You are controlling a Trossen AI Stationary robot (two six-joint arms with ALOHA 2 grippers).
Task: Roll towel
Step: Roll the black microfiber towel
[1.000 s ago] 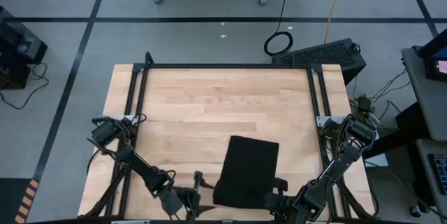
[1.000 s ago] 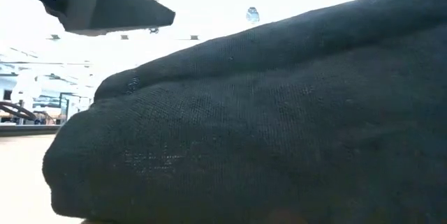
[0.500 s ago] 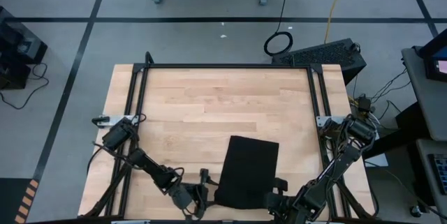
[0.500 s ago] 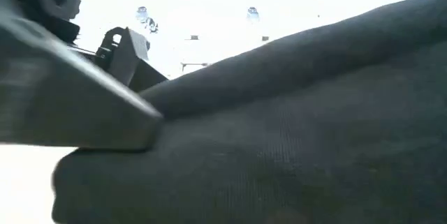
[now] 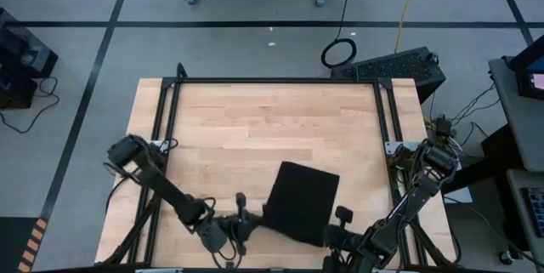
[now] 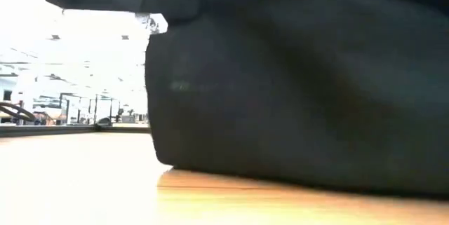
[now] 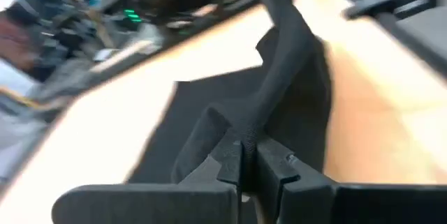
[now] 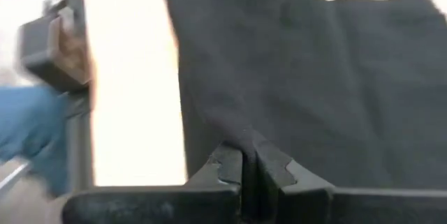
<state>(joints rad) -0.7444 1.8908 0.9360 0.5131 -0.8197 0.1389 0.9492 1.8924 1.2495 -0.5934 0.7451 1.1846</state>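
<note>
My left gripper and right gripper should move the black towel (image 5: 299,203) toward the middle (image 5: 263,171) and turn it straight, because it lies crooked by the table's near edge.
The black towel (image 5: 299,198) lies on the near half of the wooden table (image 5: 255,120), turned a little askew, with its far part flat on the wood. My left gripper (image 5: 246,220) is shut on its near left corner. My right gripper (image 5: 333,232) is shut on its near right corner. In the low view the towel (image 6: 295,85) stands up as a dark wall, with my left gripper (image 6: 168,4) at its upper left. The tag does not show. My left gripper pinches the towel's near left corner (image 7: 246,137) between its two fingers, coming level from the table's left. A ridge of cloth (image 7: 279,56) runs away from the fingers. The near edge is lifted, and the far part lies on the table. My right gripper pinches the towel's near right corner (image 8: 244,137) between its two fingers, coming from the table's near right. The cloth bunches at the fingertips and spreads out beyond them. One layer or several, I cannot tell.
A black frame (image 5: 276,80) runs along the table's far, left and right sides. The far half of the tabletop is bare wood. Cables and a black box (image 5: 391,65) lie on the floor beyond the far right corner.
My left gripper has gone toward the table's right edge to the towel's near left corner and shut on it. The towel's near edge has come up off the table and shifted toward the far edge, so the towel now sits askew. Its far edge has stayed down.
</note>
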